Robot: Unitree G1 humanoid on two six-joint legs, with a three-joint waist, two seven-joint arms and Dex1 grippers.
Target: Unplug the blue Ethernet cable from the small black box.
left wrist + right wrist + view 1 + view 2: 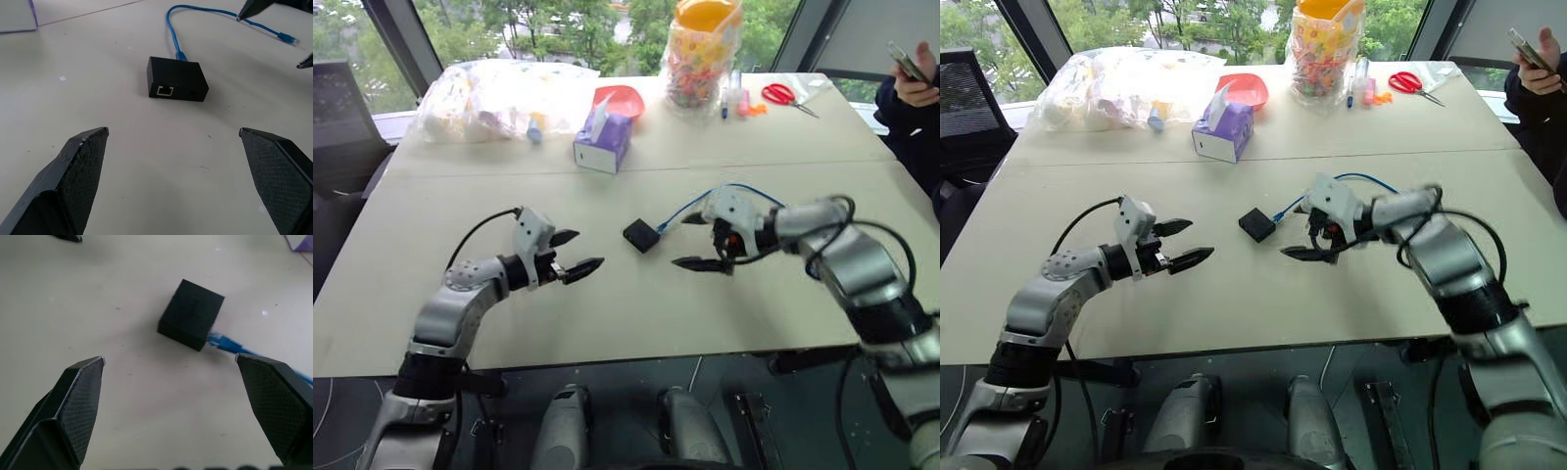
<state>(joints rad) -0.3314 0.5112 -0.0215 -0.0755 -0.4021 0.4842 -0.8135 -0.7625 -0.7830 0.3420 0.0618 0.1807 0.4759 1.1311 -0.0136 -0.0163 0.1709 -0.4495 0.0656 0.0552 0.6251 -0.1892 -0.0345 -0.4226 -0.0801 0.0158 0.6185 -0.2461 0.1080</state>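
My gripper will bring the small black box (641, 235) along with the cable when it lifts the cable, because the blue plug (662, 227) is seated in its port.
The small black box (641, 235) lies flat on the table's middle, with the blue Ethernet cable (172, 34) plugged into its far side and curving away to a loose plug end (288, 37). An empty port shows on the box's near face (166, 90). My left gripper (576, 253) hovers open to the left of the box, pointing at it. Just right of the box, my right gripper (693, 241) is open above the cable (222, 341), empty. Neither gripper touches the box (191, 313).
A purple tissue box (603, 143) stands behind the black box. Farther back are a plastic bag of items (499, 96), a red bowl (620, 98), a candy jar (703, 54) and red scissors (783, 95). A person with a phone (913, 83) sits at the far right.
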